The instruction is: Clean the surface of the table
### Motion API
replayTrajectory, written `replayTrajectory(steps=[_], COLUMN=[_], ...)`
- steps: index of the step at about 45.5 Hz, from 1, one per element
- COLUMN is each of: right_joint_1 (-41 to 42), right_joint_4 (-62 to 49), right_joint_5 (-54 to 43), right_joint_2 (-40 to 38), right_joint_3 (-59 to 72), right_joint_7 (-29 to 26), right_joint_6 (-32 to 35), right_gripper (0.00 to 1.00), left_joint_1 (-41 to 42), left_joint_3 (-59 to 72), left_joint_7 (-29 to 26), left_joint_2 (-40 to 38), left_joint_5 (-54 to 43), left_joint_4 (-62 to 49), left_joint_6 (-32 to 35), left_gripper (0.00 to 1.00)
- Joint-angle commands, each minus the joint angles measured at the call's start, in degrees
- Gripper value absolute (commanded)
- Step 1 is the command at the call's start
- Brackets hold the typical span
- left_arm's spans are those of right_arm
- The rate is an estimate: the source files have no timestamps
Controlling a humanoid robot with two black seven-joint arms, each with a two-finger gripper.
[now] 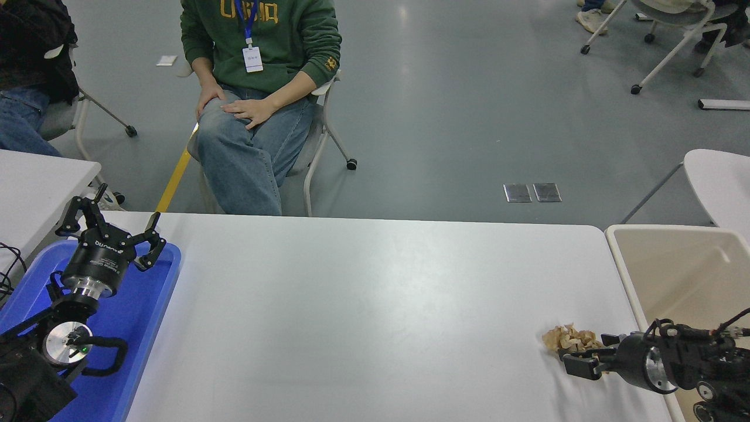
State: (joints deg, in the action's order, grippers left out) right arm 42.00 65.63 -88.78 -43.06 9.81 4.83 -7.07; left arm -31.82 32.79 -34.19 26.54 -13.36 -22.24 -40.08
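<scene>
The crumpled tan paper wad [572, 340] will come up in one piece and stay bunched when the robot lifts it, because the creased folds [560, 337] are packed into one clump.
The white table surface [375, 305] fills the middle of the head view. A crumpled tan paper wad [566, 338] lies on it near the right edge. My right gripper [569, 361] comes in from the lower right, low over the table. It is open, with its fingers straddling the near side of the wad, which they partly hide. My left gripper [110, 227] is parked open at the lower left.
A blue tray [143, 310] lies under the left arm at the table's left end. A beige bin [679, 264] stands just past the right edge. A person in a green hoodie [261, 70] sits at the far side. A smaller white table [35, 181] stands at the left.
</scene>
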Motion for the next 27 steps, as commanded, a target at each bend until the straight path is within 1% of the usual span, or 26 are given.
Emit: replayTrajectory(steps=[1,2,6,8,13,14,20,27], right_joint_1=[-1.0,-1.0,-0.8,-0.6,-0.4,-0.4,-0.2,0.0], right_joint_4=[-2.6,-3.0,-3.8,-4.0,-3.9,-3.9,-3.4,-1.3], right_joint_5=[-0.1,0.0,0.1,0.2,0.4,0.6,1.3,2.6], right_joint_2=[2.6,2.9,3.1,3.1,2.7,2.5,0.5,-2.9], right_joint_3=[0.0,0.0,-0.5,-0.6,-0.4,-0.5,-1.5,-3.7], right_joint_7=[0.0,-0.1,-0.1,-0.1,-0.1,-0.1,-0.1,-0.1], right_joint_6=[0.0,0.0,0.0,0.2,0.7,1.2,4.6,5.8], right_gripper=[0.91,0.88,0.63,0.49,0.05,0.0,0.0,0.0], left_joint_1=[0.0,0.0,0.0,0.0,0.0,0.0,0.0,0.0], left_joint_3=[0.0,0.0,0.0,0.0,0.0,0.0,0.0,0.0], left_joint_7=[0.0,0.0,0.0,0.0,0.0,0.0,0.0,0.0], left_joint_2=[0.0,0.0,0.0,0.0,0.0,0.0,0.0,0.0], left_joint_5=[0.0,0.0,0.0,0.0,0.0,0.0,0.0,0.0], left_joint_4=[0.0,0.0,0.0,0.0,0.0,0.0,0.0,0.0], left_joint_6=[0.0,0.0,0.0,0.0,0.0,0.0,0.0,0.0], left_gripper=[1.0,1.0,1.0,1.0,1.0,1.0,1.0,1.0])
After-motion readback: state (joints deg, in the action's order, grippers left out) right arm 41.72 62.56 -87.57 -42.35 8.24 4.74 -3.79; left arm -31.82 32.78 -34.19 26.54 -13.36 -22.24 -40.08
